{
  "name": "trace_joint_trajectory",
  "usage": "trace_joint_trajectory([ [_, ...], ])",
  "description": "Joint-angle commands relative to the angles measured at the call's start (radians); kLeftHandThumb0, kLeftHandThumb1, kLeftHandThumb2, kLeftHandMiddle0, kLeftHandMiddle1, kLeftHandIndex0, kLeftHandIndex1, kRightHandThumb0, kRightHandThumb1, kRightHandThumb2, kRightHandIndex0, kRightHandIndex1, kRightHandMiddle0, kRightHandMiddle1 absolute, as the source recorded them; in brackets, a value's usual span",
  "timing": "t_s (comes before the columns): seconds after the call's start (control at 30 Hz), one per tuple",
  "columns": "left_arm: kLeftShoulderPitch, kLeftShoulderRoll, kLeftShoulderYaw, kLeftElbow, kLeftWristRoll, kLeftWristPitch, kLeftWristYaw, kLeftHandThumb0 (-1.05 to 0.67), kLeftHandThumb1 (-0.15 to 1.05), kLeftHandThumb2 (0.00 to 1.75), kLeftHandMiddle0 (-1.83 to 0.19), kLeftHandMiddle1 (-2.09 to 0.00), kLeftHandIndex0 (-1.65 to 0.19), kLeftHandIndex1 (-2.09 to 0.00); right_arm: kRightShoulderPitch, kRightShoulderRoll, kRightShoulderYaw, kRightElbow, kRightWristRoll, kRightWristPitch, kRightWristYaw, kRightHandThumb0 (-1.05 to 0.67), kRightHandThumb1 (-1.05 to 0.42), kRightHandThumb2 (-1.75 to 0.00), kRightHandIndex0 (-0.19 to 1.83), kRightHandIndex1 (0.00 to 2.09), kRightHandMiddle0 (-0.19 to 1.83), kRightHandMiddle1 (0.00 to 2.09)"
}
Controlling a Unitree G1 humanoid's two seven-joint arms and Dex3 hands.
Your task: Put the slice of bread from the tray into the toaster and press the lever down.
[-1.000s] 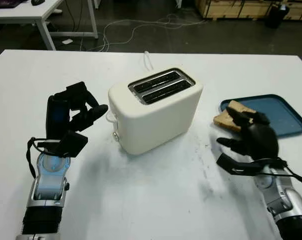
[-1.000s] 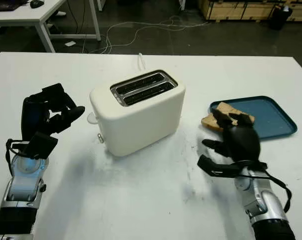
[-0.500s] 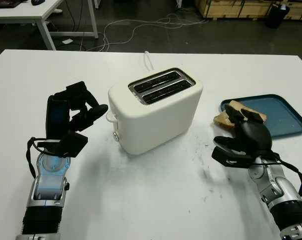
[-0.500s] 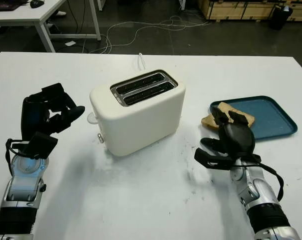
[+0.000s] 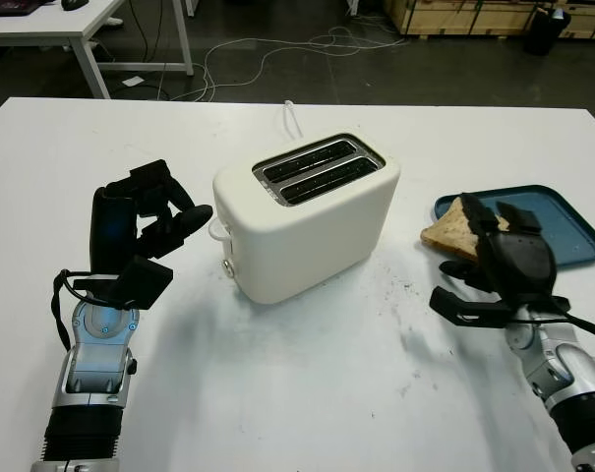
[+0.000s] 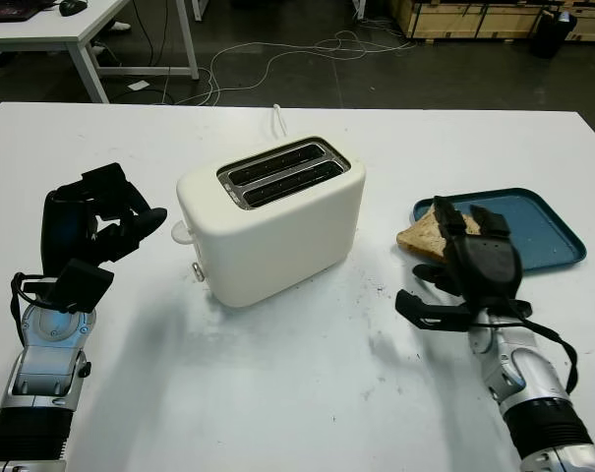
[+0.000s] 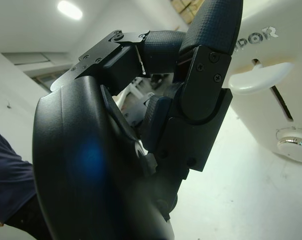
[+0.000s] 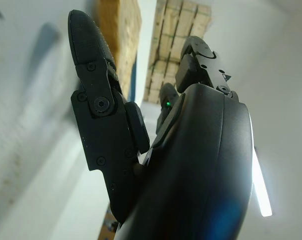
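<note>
The slice of bread (image 5: 448,235) looks thick next to the toaster's narrow slots (image 5: 323,171). Part of the slice will keep sticking out when I lower it in.
A cream two-slot toaster (image 5: 312,221) stands mid-table, both slots empty, its lever (image 5: 218,229) up on the end facing my left hand. The slice of bread (image 5: 445,232) lies on the near left corner of the blue tray (image 5: 563,231), partly over the rim. My right hand (image 5: 479,251) is open at that corner, fingers reaching over the bread's right part, thumb low over the table; whether it touches the bread I cannot tell. My left hand (image 5: 174,211) is raised left of the toaster, fingers curled and holding nothing, a short gap from the lever (image 7: 260,80).
The toaster's white cord (image 5: 292,116) trails off the far side of the white table (image 5: 307,393). A round knob (image 7: 295,150) sits under the lever. Crumbs speckle the table between toaster and tray. Beyond the table are dark floor, cables and another desk (image 5: 41,25).
My right hand has shifted right toward the tray and stretched its fingers out over the bread. The left arm, toaster and tray have not moved.
</note>
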Motion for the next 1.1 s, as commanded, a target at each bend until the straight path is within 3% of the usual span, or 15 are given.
trace_joint_trajectory([
  [0.0,-0.003,0.002,0.003,-0.004,0.009,-0.004,0.007,-0.89,0.92,0.09,-1.25,-1.70,-1.05,-1.57,-0.008,-0.023,0.013,0.019,-0.022,0.023,0.013,-0.72,-0.92,-0.11,0.00,0.13,0.01,0.01],
  [0.3,-0.004,0.005,0.006,0.000,0.005,-0.014,0.010,-0.89,0.92,0.10,-1.25,-1.71,-1.04,-1.59,-0.048,-0.050,0.081,0.089,-0.025,0.051,0.103,-0.72,-0.92,-0.15,0.00,0.01,0.00,0.00],
  [0.63,-0.008,0.004,0.010,0.003,0.010,-0.023,0.020,-0.89,0.92,0.10,-1.26,-1.71,-1.04,-1.61,-0.050,-0.044,0.096,0.123,0.013,0.028,0.152,-0.70,-0.92,-0.20,0.01,0.03,0.03,0.06],
  [0.67,-0.007,0.004,0.010,-0.001,0.009,-0.018,0.019,-0.89,0.92,0.10,-1.26,-1.71,-1.04,-1.60,-0.048,-0.042,0.095,0.129,0.019,0.018,0.143,-0.68,-0.92,-0.21,0.01,0.41,0.01,0.76],
  [0.7,-0.005,0.003,0.011,-0.002,0.006,-0.017,0.019,-0.89,0.92,0.10,-1.26,-1.71,-1.04,-1.59,-0.048,-0.039,0.094,0.135,0.025,0.014,0.141,-0.67,-0.92,-0.20,0.00,1.01,0.01,1.24],
  [0.73,-0.006,0.003,0.011,0.000,0.004,-0.022,0.018,-0.89,0.92,0.10,-1.25,-1.71,-1.04,-1.59,-0.047,-0.036,0.092,0.144,0.032,0.003,0.129,-0.66,-0.92,-0.22,0.00,1.37,0.00,1.49],
  [0.77,-0.006,0.004,0.011,0.003,0.002,-0.028,0.017,-0.88,0.92,0.10,-1.25,-1.71,-1.04,-1.60,-0.047,-0.033,0.091,0.153,0.037,-0.008,0.115,-0.63,-0.92,-0.22,0.00,1.59,0.00,1.64],
  [0.8,-0.007,0.004,0.011,0.005,0.004,-0.033,0.020,-0.88,0.92,0.10,-1.25,-1.72,-1.04,-1.61,-0.049,-0.031,0.093,0.166,0.035,-0.013,0.100,-0.62,-0.92,-0.23,0.05,1.67,0.01,1.69],
  [0.83,-0.008,0.004,0.012,0.008,0.006,-0.036,0.022,-0.88,0.92,0.10,-1.25,-1.72,-1.03,-1.62,-0.051,-0.028,0.096,0.180,0.030,-0.021,0.071,-0.60,-0.92,-0.25,0.24,1.70,0.04,1.72],
  [0.87,-0.009,0.004,0.012,0.009,0.009,-0.038,0.024,-0.88,0.92,0.10,-1.25,-1.72,-1.03,-1.62,-0.053,-0.026,0.100,0.197,0.021,-0.031,0.026,-0.58,-0.92,-0.24,0.56,1.72,0.14,1.73],
  [0.9,-0.009,0.004,0.012,0.009,0.008,-0.040,0.024,-0.88,0.92,0.10,-1.25,-1.73,-1.03,-1.63,-0.057,-0.027,0.108,0.211,0.008,-0.033,-0.003,-0.56,-0.92,-0.22,1.15,1.74,0.62,1.74],
  [0.93,-0.009,0.004,0.013,0.008,0.008,-0.042,0.025,-0.88,0.92,0.10,-1.24,-1.73,-1.03,-1.63,-0.064,-0.029,0.119,0.227,-0.004,-0.034,-0.025,-0.54,-0.92,-0.24,1.36,1.74,1.08,1.74],
  [1.0,-0.009,0.006,0.014,0.008,0.011,-0.047,0.029,-0.88,0.92,0.11,-1.24,-1.73,-1.03,-1.63,-0.076,-0.032,0.139,0.254,-0.017,-0.036,-0.056,-0.51,-0.92,-0.33,1.53,1.74,1.47,1.74],
  [1.07,-0.007,0.005,0.014,0.006,0.010,-0.046,0.031,-0.88,0.92,0.12,-1.24,-1.73,-1.02,-1.62,-0.086,-0.035,0.156,0.277,-0.024,-0.042,-0.092,-0.50,-0.92,-0.39,1.56,1.75,1.54,1.75],
])
